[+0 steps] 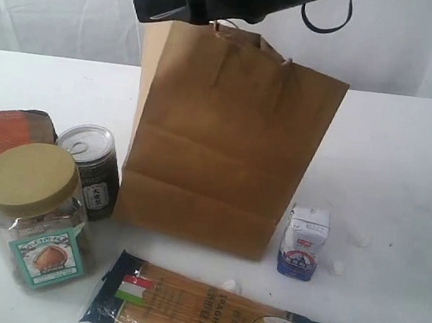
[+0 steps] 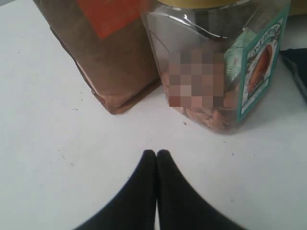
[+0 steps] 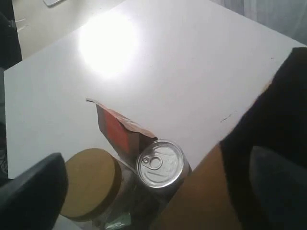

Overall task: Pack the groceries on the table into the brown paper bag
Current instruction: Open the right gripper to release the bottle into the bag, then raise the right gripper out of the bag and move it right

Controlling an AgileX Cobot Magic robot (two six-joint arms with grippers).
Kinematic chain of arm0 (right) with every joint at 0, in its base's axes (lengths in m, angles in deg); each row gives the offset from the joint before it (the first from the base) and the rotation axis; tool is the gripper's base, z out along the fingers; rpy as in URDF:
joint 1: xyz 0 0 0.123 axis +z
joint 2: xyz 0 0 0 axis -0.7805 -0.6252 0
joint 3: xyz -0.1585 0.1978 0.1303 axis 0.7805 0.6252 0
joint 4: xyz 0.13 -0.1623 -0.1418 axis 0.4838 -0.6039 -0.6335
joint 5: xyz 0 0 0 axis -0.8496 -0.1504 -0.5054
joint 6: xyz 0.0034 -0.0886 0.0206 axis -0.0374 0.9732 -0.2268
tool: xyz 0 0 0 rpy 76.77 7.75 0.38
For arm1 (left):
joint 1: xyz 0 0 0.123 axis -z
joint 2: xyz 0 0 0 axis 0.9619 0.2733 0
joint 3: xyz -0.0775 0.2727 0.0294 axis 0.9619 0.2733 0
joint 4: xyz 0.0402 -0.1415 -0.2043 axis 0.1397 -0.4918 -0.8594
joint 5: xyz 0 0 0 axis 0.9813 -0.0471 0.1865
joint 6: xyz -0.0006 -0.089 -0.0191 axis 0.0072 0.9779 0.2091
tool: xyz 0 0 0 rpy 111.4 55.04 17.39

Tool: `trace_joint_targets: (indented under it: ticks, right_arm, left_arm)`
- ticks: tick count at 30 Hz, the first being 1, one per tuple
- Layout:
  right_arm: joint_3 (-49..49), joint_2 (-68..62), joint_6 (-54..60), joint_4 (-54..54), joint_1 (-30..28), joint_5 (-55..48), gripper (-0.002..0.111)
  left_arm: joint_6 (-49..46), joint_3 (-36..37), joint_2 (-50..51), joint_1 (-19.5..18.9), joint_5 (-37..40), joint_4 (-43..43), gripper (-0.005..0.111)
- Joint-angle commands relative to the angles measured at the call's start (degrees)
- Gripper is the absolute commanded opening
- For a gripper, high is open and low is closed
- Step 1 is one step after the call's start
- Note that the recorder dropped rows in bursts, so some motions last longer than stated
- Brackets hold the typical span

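Note:
My gripper will open the brown paper bag, and its narrow opening (image 1: 270,52) should spread wide and stay open, because the brown paper bag's tall sides (image 1: 227,135) stand up on their own.
The brown paper bag (image 1: 226,147) stands upright in the middle of the table (image 1: 404,169). To its left are the brown pouch with orange label (image 1: 2,139), the dark can (image 1: 93,166) and the clear tan-lidded jar (image 1: 36,214). The spaghetti packet (image 1: 212,319) lies in front and the small white-blue carton (image 1: 303,241) stands to the right. The yellow bottle is out of view. My right gripper (image 1: 181,0) hovers over the bag's mouth, open (image 3: 153,184), nothing between its fingers. My left gripper (image 2: 157,153) is shut and empty, low over the table, apart from the jar (image 2: 216,72) and pouch (image 2: 105,52).
Tiny white crumbs (image 1: 360,238) lie near the carton and by the spaghetti packet. A white curtain hangs behind the table. The right wrist view looks down on the can (image 3: 160,163), the jar lid (image 3: 91,182) and the bag's edge (image 3: 201,201).

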Motion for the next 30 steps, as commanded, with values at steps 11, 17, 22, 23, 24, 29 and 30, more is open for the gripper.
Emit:
trace_joint_targets:
  ticks: [11, 17, 22, 23, 24, 29, 30]
  right_arm:
    - [-1.11, 3.15, -1.77, 2.44, 0.02, 6.59, 0.095]
    - [-1.11, 3.50, -3.48, 2.20, 0.02, 5.06, 0.093]
    - [-1.11, 3.38, -7.74, 0.77, 0.02, 17.59, 0.034]
    - [-1.11, 2.98, -8.49, -0.01, 0.02, 20.31, 0.017]
    - [-1.11, 2.36, -8.86, -1.02, 0.02, 22.83, 0.001]
    - [-1.01, 2.49, -14.18, -14.10, 0.02, 14.69, 0.000]
    - [-1.01, 2.99, -17.12, -21.67, 0.02, 13.11, 0.000]
  left_arm:
    - [0.02, 0.40, -0.13, -0.10, 1.57, -0.38, 0.000]
    - [0.02, 0.40, -0.13, -0.10, 1.57, -0.38, 0.000]
    - [0.02, 0.40, -0.13, -0.10, 1.57, -0.38, 0.000]
    - [0.02, 0.40, -0.13, -0.10, 1.57, -0.38, 0.000]
    - [0.02, 0.40, -0.13, -0.10, 1.57, -0.38, 0.000]
    - [0.02, 0.40, -0.13, -0.10, 1.57, -0.38, 0.000]
    - [0.02, 0.40, -0.13, -0.10, 1.57, -0.38, 0.000]
